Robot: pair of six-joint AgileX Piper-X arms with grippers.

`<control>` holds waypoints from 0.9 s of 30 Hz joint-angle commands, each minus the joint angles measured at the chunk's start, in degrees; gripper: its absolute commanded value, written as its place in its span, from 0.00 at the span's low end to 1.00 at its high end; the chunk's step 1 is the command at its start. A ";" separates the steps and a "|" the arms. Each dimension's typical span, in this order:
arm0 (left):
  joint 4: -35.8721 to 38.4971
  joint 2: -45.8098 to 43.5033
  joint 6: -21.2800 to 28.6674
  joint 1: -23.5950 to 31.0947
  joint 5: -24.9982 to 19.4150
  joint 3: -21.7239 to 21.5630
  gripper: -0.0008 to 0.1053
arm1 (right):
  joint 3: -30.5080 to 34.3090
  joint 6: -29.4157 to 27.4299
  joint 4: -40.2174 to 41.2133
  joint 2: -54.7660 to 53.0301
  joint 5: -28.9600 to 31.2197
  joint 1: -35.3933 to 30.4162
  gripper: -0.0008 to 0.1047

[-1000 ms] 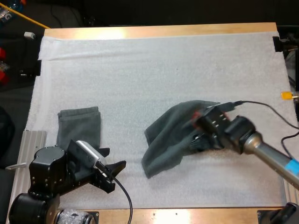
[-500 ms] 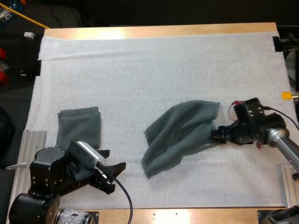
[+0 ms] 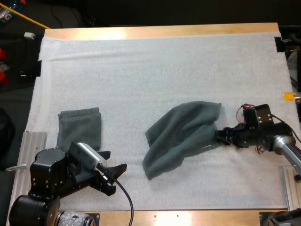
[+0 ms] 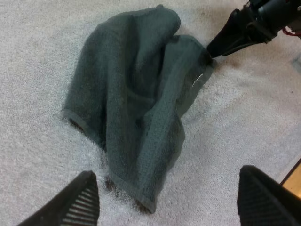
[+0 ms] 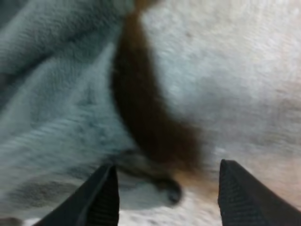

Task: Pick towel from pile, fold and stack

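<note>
The grey-green towel [image 3: 183,139] has loose, rounded folds [image 3: 178,128] running slantwise across it, so it will spread out into a flat rectangle when I pull its corners.
A crumpled grey-green towel [image 3: 181,136] lies spread on the white mat, right of the middle. My right gripper [image 3: 220,136] sits low at the towel's right edge, open. In the right wrist view its fingers [image 5: 101,200] stand apart, with the towel's edge [image 5: 51,94] just ahead of them. A folded towel [image 3: 80,127] lies at the left of the mat. My left gripper [image 3: 115,162] hovers near the front left, open with nothing in it. From the left wrist view, the crumpled towel [image 4: 136,89] lies ahead of the left gripper [image 4: 171,202], and the right gripper [image 4: 214,49] touches the towel's far corner.
The white mat [image 3: 155,70] covers most of the wooden table [image 3: 164,30]. A metal rail [image 3: 28,146] runs along the table's left edge beside the folded towel.
My right arm has drawn back to the right, from over the crumpled towel down to its right edge. The towel has barely shifted. My left arm has not moved.
</note>
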 commanded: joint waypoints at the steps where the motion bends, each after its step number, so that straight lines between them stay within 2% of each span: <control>1: -0.06 0.06 -0.19 -0.31 0.52 -0.11 0.58 | 0.01 0.95 -1.45 0.77 -2.32 -0.23 0.45; 5: -0.06 0.06 -0.19 -0.31 0.52 -0.11 0.58 | 0.01 1.84 -1.48 4.08 -2.36 -0.23 0.45; 9: -0.06 0.06 -0.19 -0.31 0.52 -0.11 0.58 | 0.01 3.89 -3.47 6.59 -6.34 -0.23 0.45; 17: -0.06 0.06 -0.19 -0.31 0.52 -0.11 0.58 | 0.20 7.02 -4.34 7.50 -8.52 -0.23 0.43; 20: -0.06 0.06 -0.19 -0.31 0.52 -0.11 0.58 | 0.19 7.39 -4.06 7.36 -9.92 -0.23 0.25; 22: -0.06 0.06 -0.19 -0.31 0.52 -0.11 0.58 | 0.19 7.38 -2.84 6.61 -9.61 -0.23 0.07; 23: -0.06 0.06 -0.19 -0.31 0.52 -0.11 0.58 | 0.19 7.27 -2.51 6.24 -9.37 -0.23 0.02; 27: 0.08 0.06 -0.19 -0.31 0.52 -0.11 0.58 | 0.19 6.26 0.00 2.54 -8.26 -0.23 0.01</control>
